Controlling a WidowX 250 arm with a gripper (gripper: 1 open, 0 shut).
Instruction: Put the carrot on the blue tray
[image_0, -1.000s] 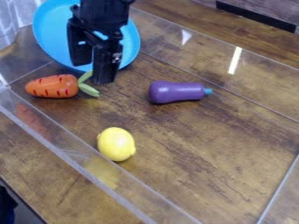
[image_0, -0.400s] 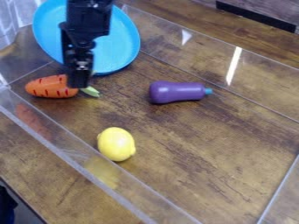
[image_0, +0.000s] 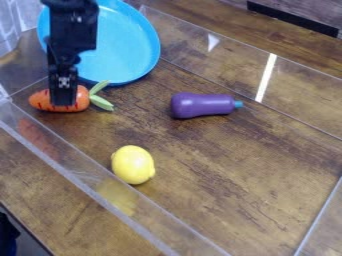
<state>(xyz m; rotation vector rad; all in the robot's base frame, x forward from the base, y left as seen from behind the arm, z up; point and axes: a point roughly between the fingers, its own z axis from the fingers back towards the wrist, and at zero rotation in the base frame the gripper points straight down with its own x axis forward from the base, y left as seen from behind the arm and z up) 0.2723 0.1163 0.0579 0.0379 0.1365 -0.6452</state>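
Note:
My gripper should keep lowering its open fingers, which are over the carrot's orange body (image_0: 50, 104) and clear of its green top (image_0: 102, 98), until they are around that body, then close.
The orange carrot (image_0: 74, 99) lies on its side at the left of the wooden table, its green top (image_0: 100, 97) pointing right. My black gripper (image_0: 60, 84) hangs directly over the carrot's middle, fingers pointing down and open around it, covering part of it. The blue tray (image_0: 127, 45) rests just behind, at the back left, with my arm in front of its left part.
A purple eggplant (image_0: 205, 104) lies at the centre of the table. A yellow lemon (image_0: 132, 164) sits nearer the front. A clear plastic wall (image_0: 54, 150) runs along the left and front edges.
My gripper has moved left and down, from in front of the blue tray to over the carrot. The carrot, eggplant and lemon have stayed in place.

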